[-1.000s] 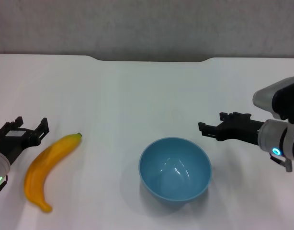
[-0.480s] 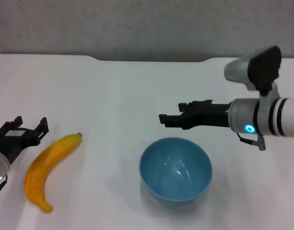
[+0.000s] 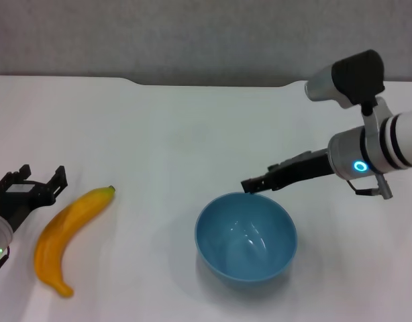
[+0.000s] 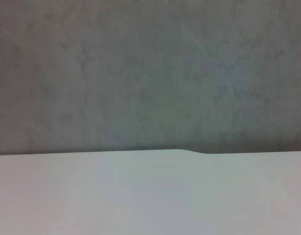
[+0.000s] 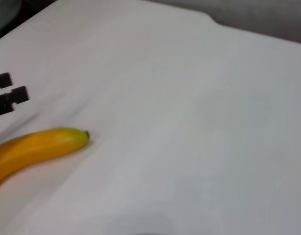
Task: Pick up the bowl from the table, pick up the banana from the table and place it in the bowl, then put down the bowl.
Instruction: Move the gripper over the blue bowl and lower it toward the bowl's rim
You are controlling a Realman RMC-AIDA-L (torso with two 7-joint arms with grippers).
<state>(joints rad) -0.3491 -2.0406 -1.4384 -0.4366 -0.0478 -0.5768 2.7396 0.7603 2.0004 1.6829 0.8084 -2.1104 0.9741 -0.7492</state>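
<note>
The robot's right gripper has its fingers at the bowl's far rim [image 3: 238, 194], so it should pull back and grip the bowl by the side rim [image 3: 294, 227] nearest its arm before it lifts the bowl.
The light-blue bowl [image 3: 246, 238] stands upright and empty on the white table [image 3: 192, 134], front centre. The yellow banana [image 3: 70, 228] lies at the front left, its green stem tip pointing away from me; it also shows in the right wrist view [image 5: 33, 149]. My right gripper [image 3: 250, 185] reaches in from the right, tilted down, with its tip just at the bowl's far rim. My left gripper [image 3: 38, 176] is open and empty, just left of the banana's stem end; it also shows in the right wrist view [image 5: 6, 89].
The table's far edge has a shallow notch [image 3: 213, 83] in front of a grey wall. The left wrist view shows only the tabletop [image 4: 140, 196] and the wall.
My right arm swung in from the right and tilted down to the bowl's far rim. Left arm, banana and bowl stayed still.
</note>
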